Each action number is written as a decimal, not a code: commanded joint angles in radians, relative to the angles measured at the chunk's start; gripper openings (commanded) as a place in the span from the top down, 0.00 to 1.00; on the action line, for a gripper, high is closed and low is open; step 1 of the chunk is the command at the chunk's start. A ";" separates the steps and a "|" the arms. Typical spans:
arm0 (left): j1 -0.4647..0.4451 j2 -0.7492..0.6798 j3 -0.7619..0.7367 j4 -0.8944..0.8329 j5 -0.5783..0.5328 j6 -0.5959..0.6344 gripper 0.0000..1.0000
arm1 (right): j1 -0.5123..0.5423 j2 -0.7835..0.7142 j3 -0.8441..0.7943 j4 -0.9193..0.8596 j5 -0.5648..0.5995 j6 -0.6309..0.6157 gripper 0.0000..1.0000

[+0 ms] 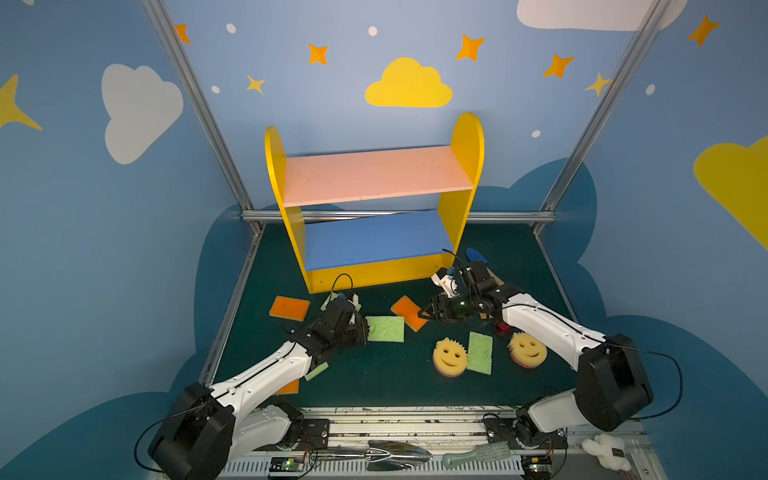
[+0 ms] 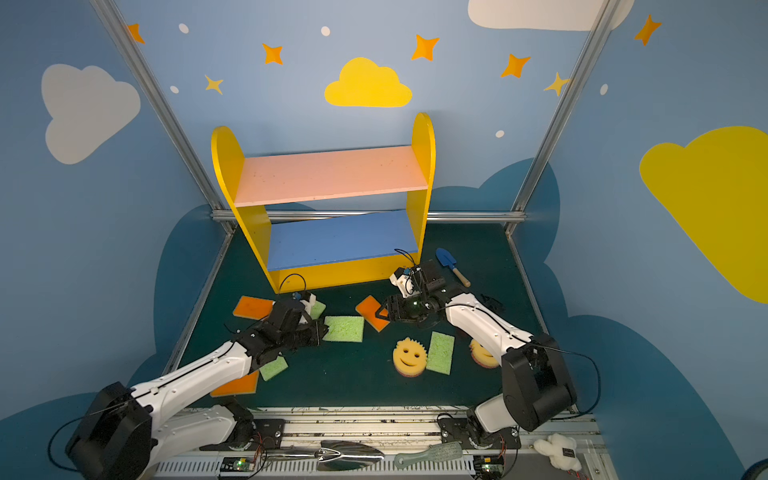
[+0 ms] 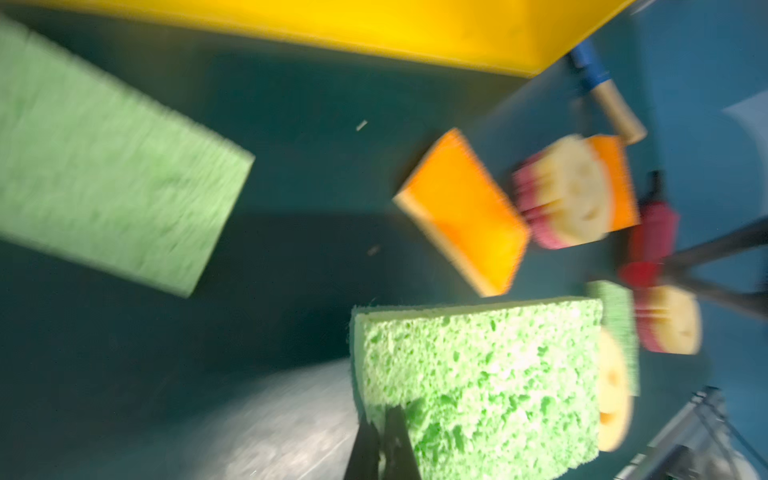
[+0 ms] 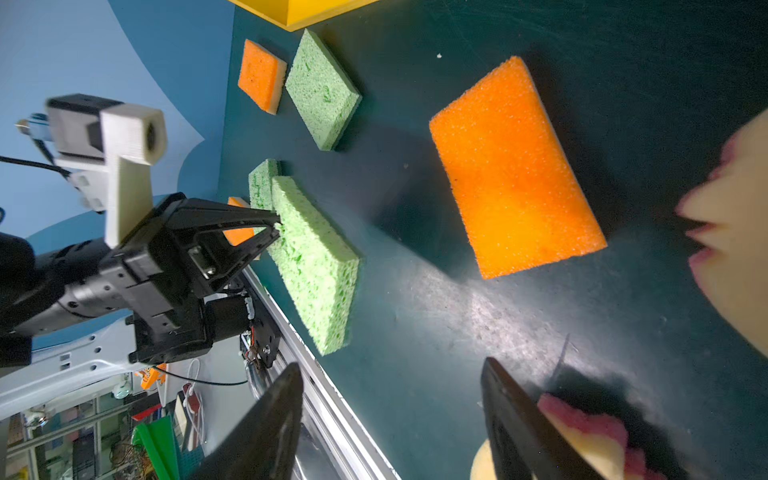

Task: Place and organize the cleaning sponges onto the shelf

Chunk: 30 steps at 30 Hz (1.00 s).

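Note:
The light-green sponge's free edge [image 1: 401, 328] faces my open right gripper [image 1: 426, 313], so my left gripper should keep moving toward that gripper and let go once it closes.
My left gripper [image 1: 365, 328] is shut on one edge of a light-green sponge [image 1: 385, 328], which shows sharp in the left wrist view [image 3: 478, 374] while the floor is blurred. My right gripper [image 1: 424, 313] is open beside an orange-topped sponge [image 1: 409, 312] and touches nothing; the right wrist view shows that sponge [image 4: 515, 166] lying flat beyond the spread fingers [image 4: 286, 399]. The shelf [image 1: 467, 141] stands at the back with its pink board [image 1: 374, 174] and blue board [image 1: 374, 239] bare. Loose on the mat lie three smiley sponges [image 1: 449, 356] [image 1: 528, 350], a green one [image 1: 480, 352] and an orange one [image 1: 289, 308].
A green sponge [image 1: 316, 371] and an orange one [image 1: 289, 387] lie partly under the left arm. A blue toy shovel [image 2: 451, 264] lies right of the shelf, and a small red object [image 1: 502, 329] under the right arm. A metal trowel [image 1: 395, 453] and brush [image 1: 478, 454] rest on the front rail.

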 commanded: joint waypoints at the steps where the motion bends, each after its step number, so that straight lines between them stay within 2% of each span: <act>1: 0.010 0.011 0.069 -0.043 0.090 0.091 0.97 | -0.024 -0.024 -0.004 0.018 -0.079 -0.006 0.33; 6: 0.016 0.076 0.163 -0.062 0.153 0.107 0.97 | -0.069 -0.042 -0.028 0.085 -0.187 0.024 0.43; 7: 0.016 0.089 0.174 -0.062 0.192 0.104 0.97 | -0.074 -0.043 -0.028 0.095 -0.209 0.031 0.44; 11: 0.018 0.132 0.211 -0.050 0.254 0.108 0.97 | -0.085 -0.049 -0.020 0.116 -0.268 0.050 0.45; 20: 0.018 0.150 0.253 -0.061 0.284 0.096 0.97 | -0.087 -0.077 -0.022 0.109 -0.300 0.072 0.45; 28: 0.018 0.171 0.298 -0.068 0.289 0.106 0.97 | -0.090 -0.078 -0.021 0.098 -0.314 0.065 0.58; 30: 0.017 0.181 0.310 -0.070 0.297 0.107 0.97 | -0.090 -0.076 -0.022 0.102 -0.319 0.070 0.65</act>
